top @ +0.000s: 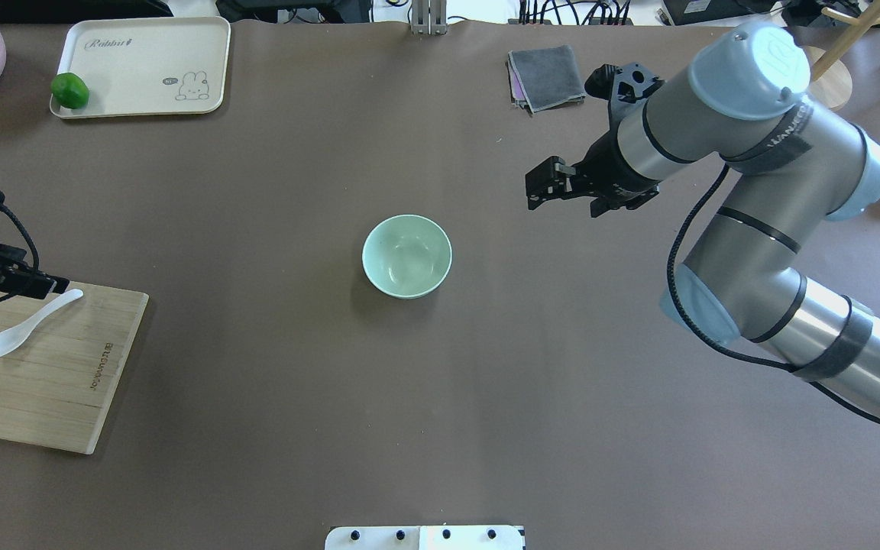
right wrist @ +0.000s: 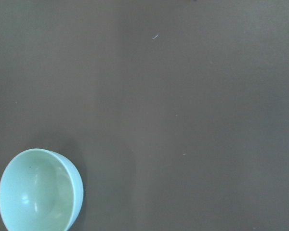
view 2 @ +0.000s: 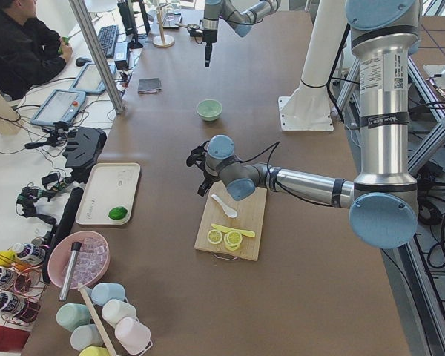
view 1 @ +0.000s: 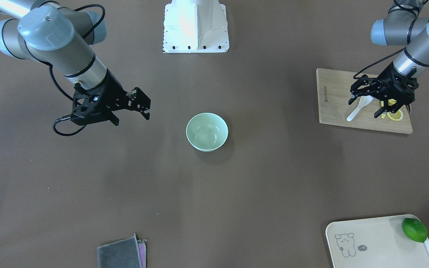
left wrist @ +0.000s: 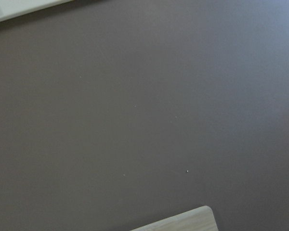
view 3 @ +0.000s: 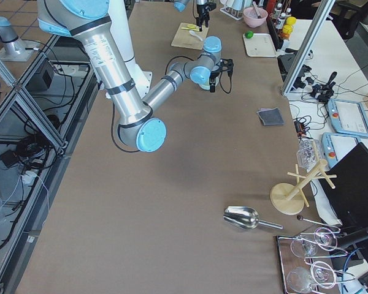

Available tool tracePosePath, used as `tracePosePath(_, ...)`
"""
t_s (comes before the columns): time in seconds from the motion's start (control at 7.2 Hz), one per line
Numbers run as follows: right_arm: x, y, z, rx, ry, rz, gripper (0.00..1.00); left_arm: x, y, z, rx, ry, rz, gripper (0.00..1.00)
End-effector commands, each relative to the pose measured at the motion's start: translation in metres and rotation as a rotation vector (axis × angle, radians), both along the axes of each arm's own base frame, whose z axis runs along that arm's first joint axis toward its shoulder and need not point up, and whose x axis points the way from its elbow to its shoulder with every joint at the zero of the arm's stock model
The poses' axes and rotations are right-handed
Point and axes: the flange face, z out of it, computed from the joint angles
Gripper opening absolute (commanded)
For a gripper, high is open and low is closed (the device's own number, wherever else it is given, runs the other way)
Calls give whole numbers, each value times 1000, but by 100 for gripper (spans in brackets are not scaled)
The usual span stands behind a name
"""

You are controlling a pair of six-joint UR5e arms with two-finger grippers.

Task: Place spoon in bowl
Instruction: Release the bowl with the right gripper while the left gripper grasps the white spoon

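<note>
The white spoon is on the cutting board, far from the robot's right gripper, so the left gripper should grab the spoon's handle and bring the spoon into the bowl.
The white spoon (view 1: pixel 356 110) lies on the wooden cutting board (view 1: pixel 333 100), handle end toward the board's front edge; it also shows in the overhead view (top: pixel 24 328). My left gripper (view 1: pixel 366 107) hangs open well above the spoon's handle end, its jaws not yet down around the handle. One of its fingers (top: pixel 43 284) shows at the overhead view's left edge. The mint-green bowl (view 1: pixel 207 132) stands empty and upright at the table's centre (top: pixel 407 256), and at the right wrist view's lower left (right wrist: pixel 38 192). My right gripper (view 1: pixel 143 106) is open and empty, above the table beside the bowl.
Lemon slices (view 1: pixel 395 116) lie on the board beside the left gripper. A cream tray (view 1: pixel 378 242) with a green lime (view 1: pixel 414 229) sits at a table corner. A folded grey cloth (view 1: pixel 121 253) lies at the operators' edge. The white robot base (view 1: pixel 196 26) stands behind the bowl.
</note>
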Motion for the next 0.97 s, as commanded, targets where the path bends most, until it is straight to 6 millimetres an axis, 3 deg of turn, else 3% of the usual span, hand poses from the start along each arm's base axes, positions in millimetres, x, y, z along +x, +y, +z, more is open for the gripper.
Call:
tracePosePath(0.0, 43, -8, 16, -6, -10, 1, 100, 8, 12, 17, 13, -39, 34, 97)
tracePosePath(0.28, 44, -9, 21, -10, -2, 5, 100, 26, 18, 31, 13, -38, 72, 97)
tracePosePath(0.42, 56, -13, 30, -10, 6, 13, 100, 32, 19, 43, 21, -31, 83, 97)
tracePosePath(0.56, 59, -13, 36, 13, 18, -1, 100, 38, 15, 47, 24, -27, 87, 91)
tracePosePath(0.69, 60, -15, 38, 11, 20, 2, 100, 41, 14, 45, 20, -19, 95, 77)
tracePosePath(0.83, 61, -14, 35, 15, 16, 1, 100, 41, 14, 44, 16, -17, 94, 50)
